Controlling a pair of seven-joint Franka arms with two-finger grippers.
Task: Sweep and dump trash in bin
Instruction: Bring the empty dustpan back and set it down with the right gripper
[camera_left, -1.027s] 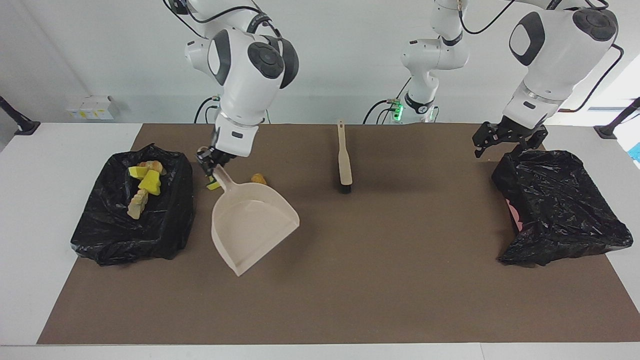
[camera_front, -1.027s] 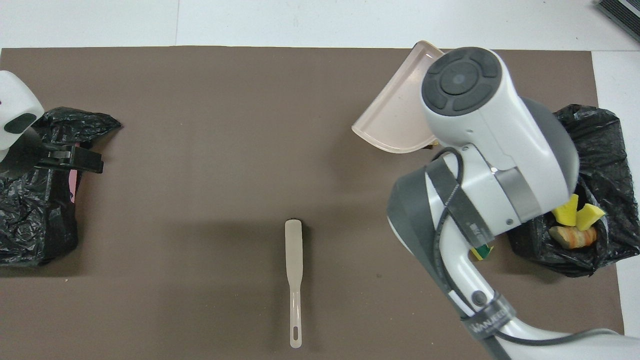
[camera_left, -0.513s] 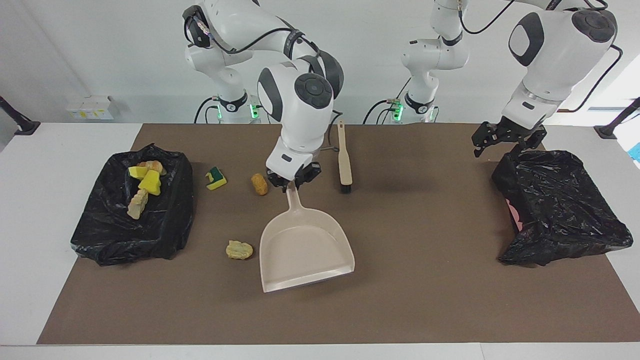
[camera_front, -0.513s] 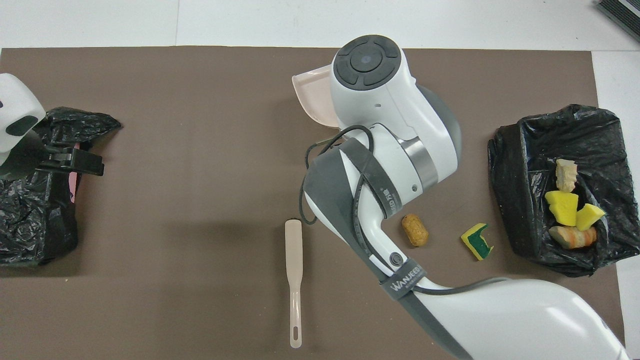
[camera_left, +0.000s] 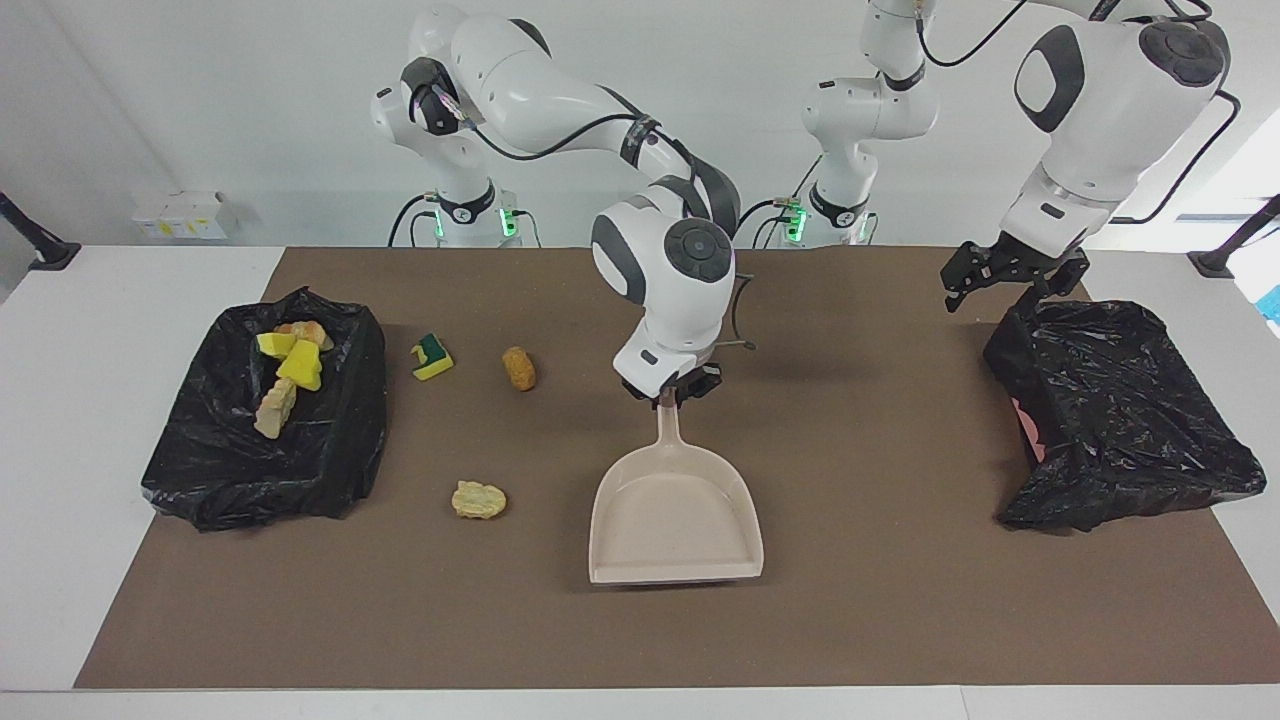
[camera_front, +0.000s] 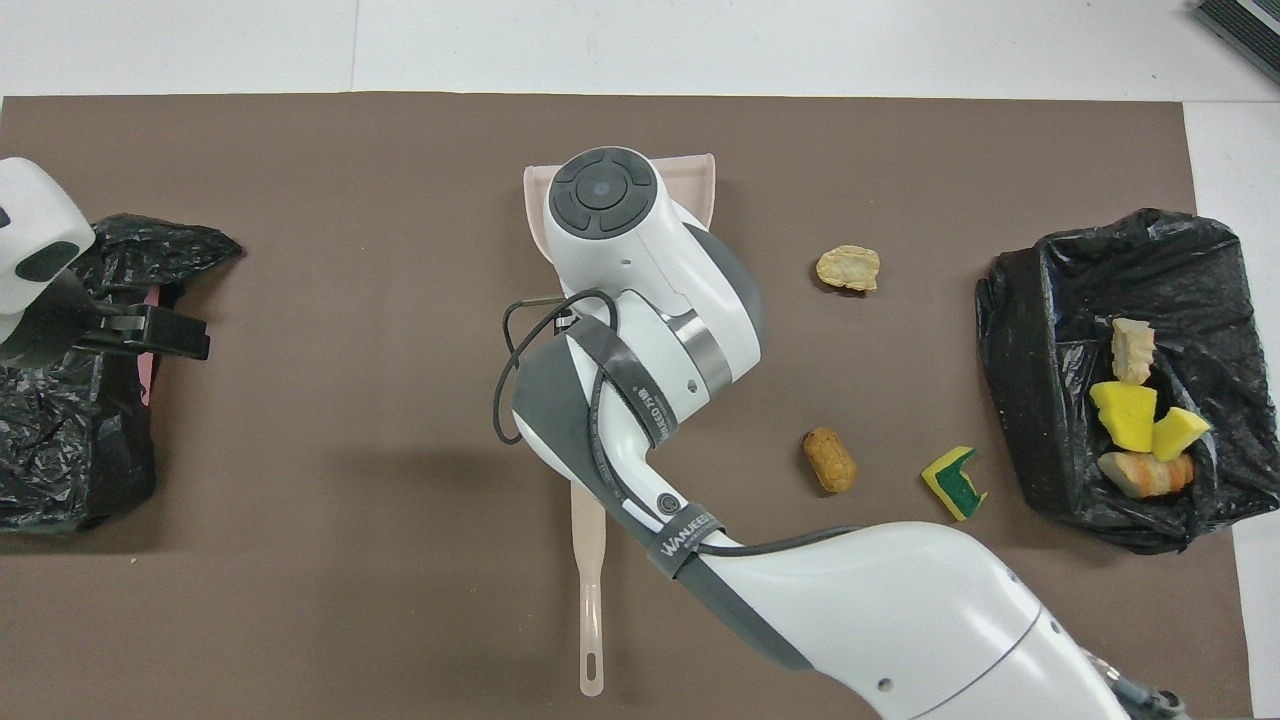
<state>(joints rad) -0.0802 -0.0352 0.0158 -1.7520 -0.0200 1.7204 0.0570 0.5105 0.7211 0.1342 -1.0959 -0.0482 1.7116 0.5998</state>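
I should carry on lowering my right gripper, as the beige dustpan is level over clear mat with its handle toward the robots, and let go once the dustpan lies flat.
My right gripper is shut on the handle of the beige dustpan, which lies low and flat at the middle of the mat, mouth away from the robots. Three trash pieces lie loose on the mat toward the right arm's end: a yellow-green sponge, a brown lump and, farther from the robots, a tan lump. The black-bagged bin beside them holds several pieces. My left gripper waits open over the other bin's rim.
A beige brush lies on the mat near the robots, its head hidden under my right arm. A second black-bagged bin stands at the left arm's end. The brown mat covers most of the table.
My right gripper has carried the dustpan from beside the bin at the right arm's end to the middle of the mat, uncovering the loose pieces. The left arm has barely moved.
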